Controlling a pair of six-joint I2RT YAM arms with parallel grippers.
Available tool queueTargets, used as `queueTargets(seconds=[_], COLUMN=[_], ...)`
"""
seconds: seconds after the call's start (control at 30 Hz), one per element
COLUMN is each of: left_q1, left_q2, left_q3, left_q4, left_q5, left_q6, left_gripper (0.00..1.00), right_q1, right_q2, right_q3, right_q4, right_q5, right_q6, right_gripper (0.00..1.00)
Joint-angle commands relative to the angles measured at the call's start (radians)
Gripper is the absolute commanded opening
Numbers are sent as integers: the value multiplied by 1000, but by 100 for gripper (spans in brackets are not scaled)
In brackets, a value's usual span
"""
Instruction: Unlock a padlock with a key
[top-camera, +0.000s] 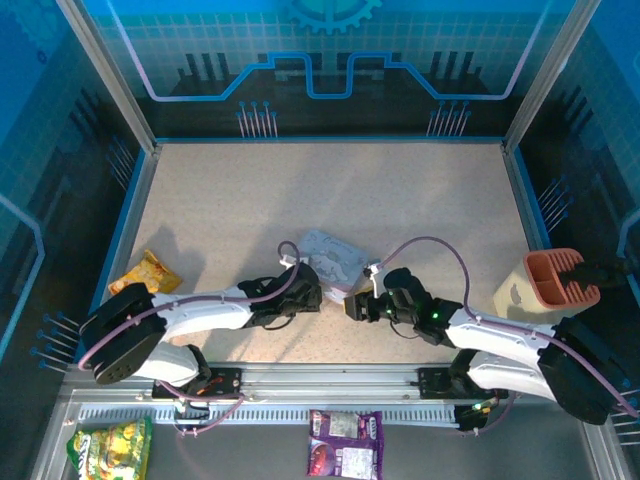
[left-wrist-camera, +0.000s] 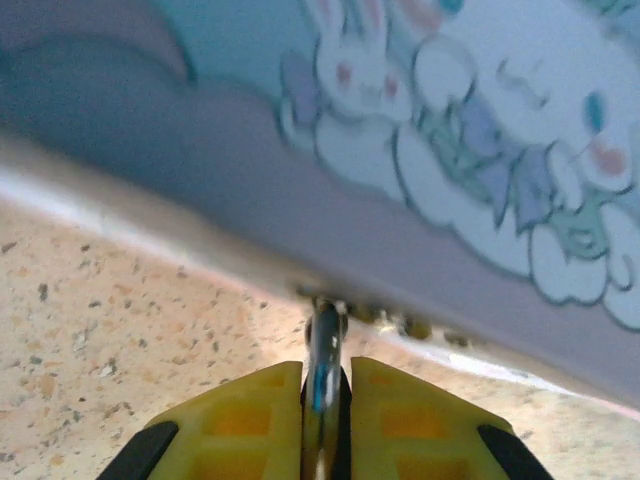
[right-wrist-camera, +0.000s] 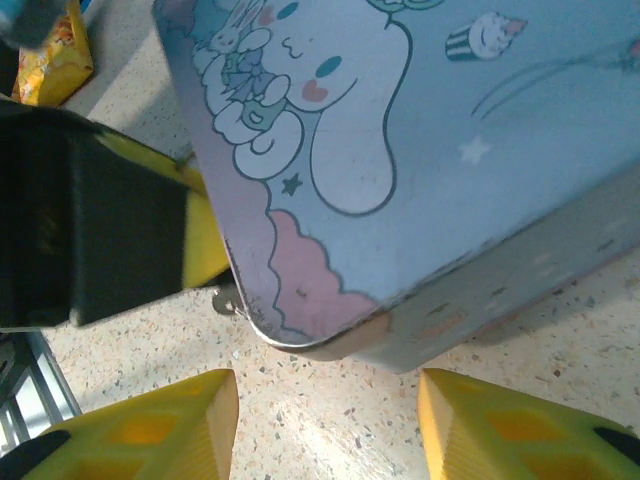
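The robot's left gripper covers the padlock's shackle (left-wrist-camera: 325, 345) at the near edge of the crooked tin, so the left gripper should move away before the right gripper takes the padlock.
My left gripper (left-wrist-camera: 325, 368) is shut on the padlock, its shiny shackle seen edge-on between the yellow fingers (left-wrist-camera: 250, 410). Its tip reaches the lower rim of the pale blue cartoon tin (left-wrist-camera: 450, 150). In the right wrist view a small silvery end (right-wrist-camera: 224, 299) pokes out beside the tin's corner (right-wrist-camera: 300, 300), next to the left gripper (right-wrist-camera: 100, 230). My right gripper (right-wrist-camera: 328, 385) is open, with bare table between its fingers, just short of that corner. From above, both grippers (top-camera: 312, 295) (top-camera: 352, 305) meet at the tin's near edge (top-camera: 335, 255). The padlock is hidden from above.
A salmon rack on a beige cup (top-camera: 548, 280) stands at the right edge. A yellow snack bag (top-camera: 145, 272) lies at the left. Below the table's front rail lie a green-yellow bag (top-camera: 110, 448) and a purple bag (top-camera: 345, 440). Printed walls (top-camera: 330, 70) enclose the table.
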Motion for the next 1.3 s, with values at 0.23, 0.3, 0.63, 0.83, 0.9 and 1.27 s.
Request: queueTargets(seconds=[0.23,0.3,0.63,0.83,0.9,1.27], left_q1=[-36,-36,11,158,218,426], left_q2=[51,19,-360,-616,-661,-559], left_q3=[45,34,-99,-156,-155,-102], left_q4=[-105,-103,-72,-124,-143,-148], left_q5=[-85,-94,-175,-144,-124,69], left_q6=[59,61,147,224,239,263], left_gripper=[29,39,68,78,80,80], right_q1=[-37,-39,36,168,199,240], right_q2=[5,-15,-138,-133,-104,238], right_q3=[36,38,25,56,64,203], right_q4=[-16,-37,-109,-138,-115,-14], right_q5=[-2,6,123,242,259,147], right_q6=[32,33,71,108,124,187], right_gripper=[50,50,49,50,50,55])
